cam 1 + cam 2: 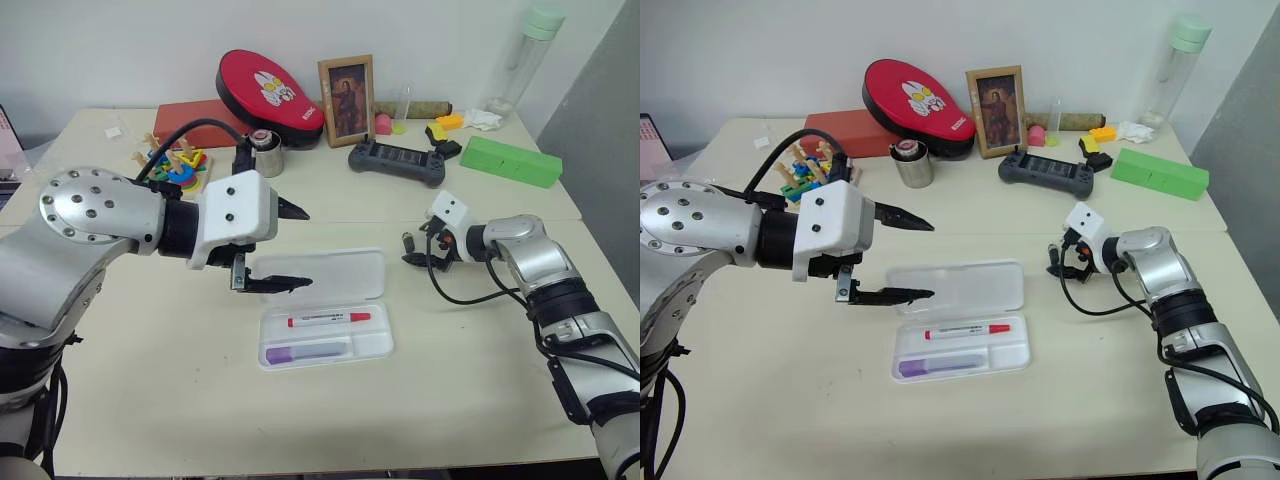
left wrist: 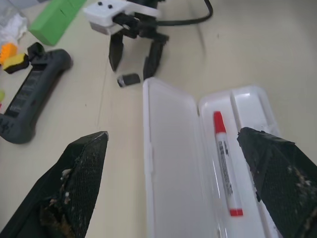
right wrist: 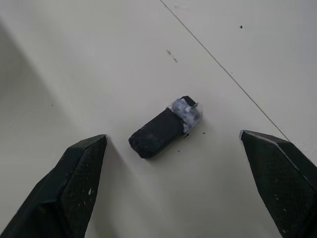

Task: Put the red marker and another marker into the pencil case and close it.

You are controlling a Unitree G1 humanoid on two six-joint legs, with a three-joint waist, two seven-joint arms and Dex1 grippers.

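My gripper will lower the small black piece (image 3: 165, 128) into the empty compartment (image 1: 372, 344) beside the lilac highlighter, where it will lie flat because it is short and slim.
The white pencil case lies open mid-table, its lid (image 1: 340, 272) folded flat behind the tray (image 1: 377, 344). In the tray's far compartment lies the red marker (image 1: 330, 319), with the lilac highlighter (image 1: 305, 351) in the near one. My left gripper (image 1: 300, 247) hovers open above the lid's left end, holding nothing; the left wrist view looks down on the lid (image 2: 171, 163) and red marker (image 2: 226, 163). My right gripper (image 1: 422, 254) is open, low over the table just right of the lid. A small black piece (image 3: 166, 127) lies between its fingers, untouched.
Along the back stand a green box (image 1: 510, 160), a dark game controller (image 1: 397, 160), a metal cup (image 1: 267, 155), a framed picture (image 1: 346, 100), a red oval pad (image 1: 268, 95), colourful toy blocks (image 1: 175, 165) and a tall bottle (image 1: 525, 60).
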